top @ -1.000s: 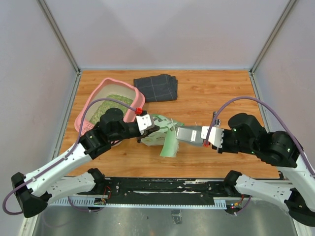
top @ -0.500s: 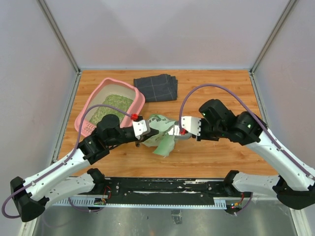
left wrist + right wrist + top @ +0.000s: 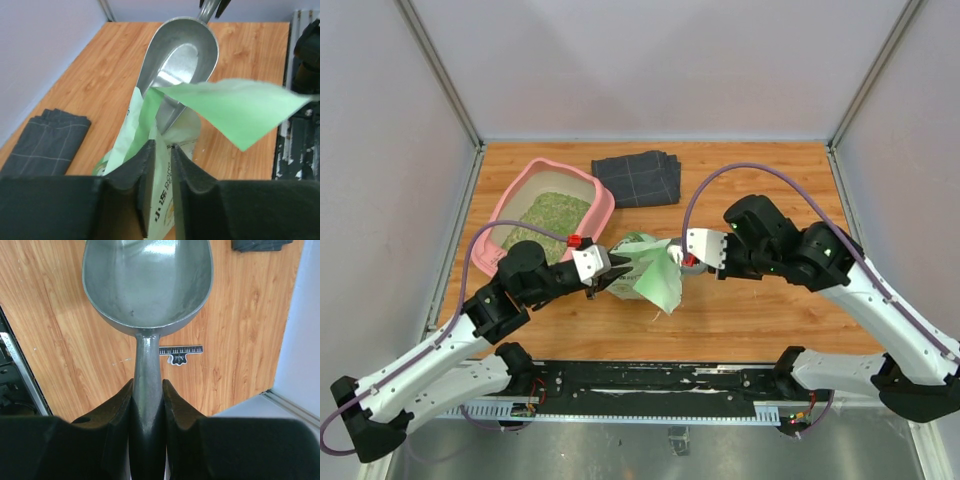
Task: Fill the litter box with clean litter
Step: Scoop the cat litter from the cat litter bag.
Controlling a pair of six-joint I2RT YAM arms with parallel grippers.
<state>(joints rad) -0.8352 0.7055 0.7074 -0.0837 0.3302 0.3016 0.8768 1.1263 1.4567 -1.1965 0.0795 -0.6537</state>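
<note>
The bag's edge (image 3: 160,162) is loose between the left gripper's fingers, so the left gripper should close tightly on that edge (image 3: 160,150) and hold the bag steady before the scoop digs in.
The pink litter box (image 3: 510,205) sits at the back left with clean litter (image 3: 548,215) spread inside it. A green-and-white bag (image 3: 648,268) stands mid-table, its flap (image 3: 230,107) raised. My left gripper (image 3: 612,272) is at the bag's left edge. In the left wrist view its jaws (image 3: 162,147) stand slightly apart with the bag's printed edge between them. My right gripper (image 3: 684,258) is shut on the handle of a grey metal scoop (image 3: 147,280). The scoop's bowl is empty and sits at the bag's mouth (image 3: 182,55).
A dark grey folded cloth (image 3: 638,178) lies behind the bag, right of the litter box. A small ruler sticker (image 3: 181,352) marks the wood under the scoop. Grey walls close in the table on three sides.
The right arm swung left, carrying the scoop to the bag's mouth. The left gripper drew back left and toward the near edge, and its jaws parted a little. The bag's flap lifted.
</note>
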